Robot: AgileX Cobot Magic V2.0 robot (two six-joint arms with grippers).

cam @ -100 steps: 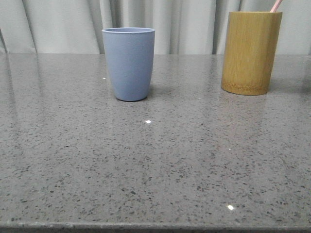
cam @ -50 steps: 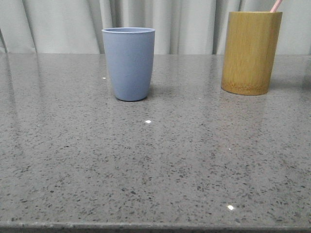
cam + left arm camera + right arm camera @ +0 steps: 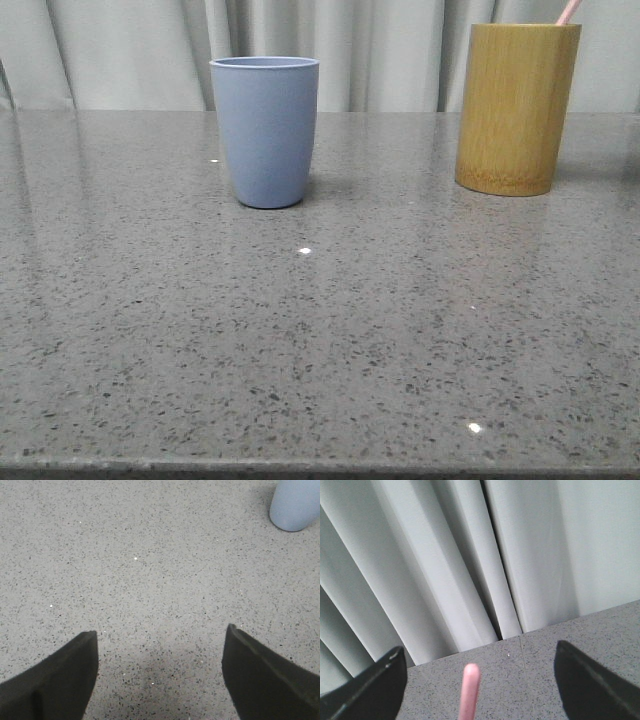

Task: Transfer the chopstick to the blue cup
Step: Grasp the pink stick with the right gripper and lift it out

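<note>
The pink chopstick (image 3: 569, 12) is much narrower than the blue cup's opening (image 3: 264, 62), so the chopstick will lean on the cup's rim when the robot lets go of it inside.
The blue cup (image 3: 265, 130) stands upright on the grey stone table, left of centre; its base also shows in the left wrist view (image 3: 296, 505). A pale pink chopstick (image 3: 569, 12) pokes out of the yellow-brown bamboo holder (image 3: 516, 108) at the back right. In the right wrist view the chopstick's tip (image 3: 469, 690) stands between my right gripper's open jaws (image 3: 477, 660), touching neither. My left gripper (image 3: 160, 642) is open and empty over bare table, well away from the blue cup. Neither gripper shows in the front view.
A pale curtain (image 3: 380, 50) hangs behind the table's far edge; it also fills the right wrist view (image 3: 445, 555). The table's front edge (image 3: 320, 465) runs along the bottom of the front view.
</note>
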